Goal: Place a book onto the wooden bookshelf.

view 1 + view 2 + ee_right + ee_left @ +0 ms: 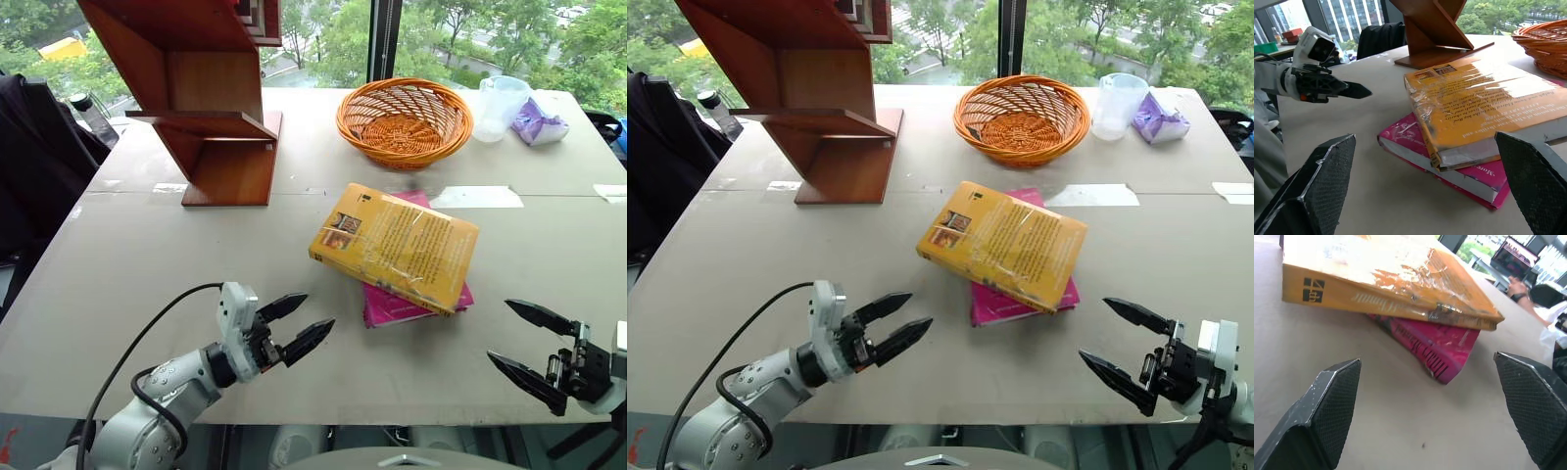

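Note:
The yellow-orange book [395,247] is lying crooked across the magenta-pink book's jutting corner [384,308], so it will come away by itself when I lift, and the lower book will stay flat.
The yellow-orange book [397,245] lies flat and askew on top of a thinner magenta-pink book [397,304] in the middle of the table. The reddish-brown wooden bookshelf [201,93] stands at the far left of the table. My left gripper [298,325] hovers open near the front edge, left of the books, pointing toward them. My right gripper [524,341] is open at the front right, its fingers aimed at the stack's near corner. Both wrist views show the book [1488,107] lying between widely parted fingers, a short way off.
A round orange wicker basket [405,119] sits behind the books. A clear plastic cup [502,106] and a purple packet [537,123] stand at the back right. A dark jacket on a chair [34,147] is off the table's left side.

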You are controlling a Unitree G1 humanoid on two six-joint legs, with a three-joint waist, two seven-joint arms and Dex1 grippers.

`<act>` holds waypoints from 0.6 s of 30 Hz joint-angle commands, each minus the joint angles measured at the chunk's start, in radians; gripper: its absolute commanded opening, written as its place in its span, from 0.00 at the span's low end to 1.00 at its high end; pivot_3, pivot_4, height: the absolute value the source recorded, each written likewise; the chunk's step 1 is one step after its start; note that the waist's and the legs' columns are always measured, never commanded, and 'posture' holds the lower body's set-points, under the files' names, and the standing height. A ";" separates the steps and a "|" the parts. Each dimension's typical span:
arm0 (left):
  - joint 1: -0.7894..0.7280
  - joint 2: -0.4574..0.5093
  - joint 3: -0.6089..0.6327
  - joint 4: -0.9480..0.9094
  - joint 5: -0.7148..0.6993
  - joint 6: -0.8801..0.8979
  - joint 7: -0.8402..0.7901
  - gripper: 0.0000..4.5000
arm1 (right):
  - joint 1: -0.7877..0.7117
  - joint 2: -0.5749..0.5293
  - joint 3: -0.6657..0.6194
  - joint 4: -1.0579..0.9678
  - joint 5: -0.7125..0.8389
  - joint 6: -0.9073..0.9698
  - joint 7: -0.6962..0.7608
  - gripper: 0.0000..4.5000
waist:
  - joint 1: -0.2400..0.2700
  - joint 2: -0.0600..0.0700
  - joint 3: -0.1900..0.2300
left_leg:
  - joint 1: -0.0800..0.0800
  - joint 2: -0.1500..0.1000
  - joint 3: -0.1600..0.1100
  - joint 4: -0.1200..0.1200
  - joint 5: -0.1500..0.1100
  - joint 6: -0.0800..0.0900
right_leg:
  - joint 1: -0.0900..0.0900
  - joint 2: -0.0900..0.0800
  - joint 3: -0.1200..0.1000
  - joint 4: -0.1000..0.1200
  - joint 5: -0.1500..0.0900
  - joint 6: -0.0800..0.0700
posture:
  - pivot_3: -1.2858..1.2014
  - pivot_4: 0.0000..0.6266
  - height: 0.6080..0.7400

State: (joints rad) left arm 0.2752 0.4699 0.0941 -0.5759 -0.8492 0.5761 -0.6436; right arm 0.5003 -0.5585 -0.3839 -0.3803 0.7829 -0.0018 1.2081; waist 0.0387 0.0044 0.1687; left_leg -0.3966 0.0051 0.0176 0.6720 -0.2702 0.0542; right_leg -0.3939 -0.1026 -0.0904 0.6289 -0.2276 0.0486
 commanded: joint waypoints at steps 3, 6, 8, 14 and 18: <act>-0.163 -0.064 0.030 0.012 -0.270 0.182 0.250 0.99 | -0.025 -0.020 -0.076 -0.038 0.028 -0.005 -0.011 1.00 | 0.002 -0.001 0.000 | 0.000 0.000 0.000 0.003 0.000 0.000 | 0.000 0.000 0.001 0.005 0.000 0.000 | 0.52 0.24 1.00; -0.213 -0.086 0.040 0.064 -0.471 0.272 0.396 0.99 | -0.031 -0.026 -0.092 -0.044 0.029 -0.002 -0.019 1.00 | 0.001 -0.001 0.000 | 0.001 0.000 0.001 0.004 0.000 0.000 | 0.000 0.001 0.002 0.008 0.000 0.000 | 0.52 0.24 1.00; -0.210 -0.081 0.045 0.095 -0.645 0.303 0.491 0.99 | -0.035 -0.024 -0.099 -0.043 0.028 -0.004 -0.025 1.00 | -0.004 -0.002 0.000 | 0.002 0.000 0.002 0.004 0.000 0.000 | -0.001 0.001 0.005 0.010 0.001 0.000 | 0.52 0.24 1.00; -0.181 -0.049 0.034 0.172 -1.020 0.269 0.736 0.99 | -0.031 -0.015 -0.101 -0.050 0.024 -0.009 -0.038 1.00 | -0.001 -0.002 0.000 | 0.003 0.000 0.004 0.005 0.000 0.000 | -0.002 -0.002 0.008 0.011 0.003 -0.004 | 0.52 0.24 1.00; -0.177 -0.098 0.018 0.223 -1.083 0.209 0.815 0.99 | -0.028 -0.010 -0.100 -0.056 0.020 -0.013 -0.049 1.00 | 0.001 -0.002 0.000 | 0.003 0.000 0.004 0.005 0.000 -0.001 | -0.002 -0.002 0.008 0.011 0.003 -0.004 | 0.52 0.24 1.00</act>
State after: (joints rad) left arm 0.1031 0.3886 0.1173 -0.3610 -1.8824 0.8115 0.1420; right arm 0.4699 -0.5700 -0.4520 -0.3967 0.7938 -0.0041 1.1665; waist 0.0402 0.0026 0.1687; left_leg -0.3935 0.0054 0.0222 0.6771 -0.2698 0.0536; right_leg -0.3962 -0.1045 -0.0825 0.6403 -0.2250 0.0440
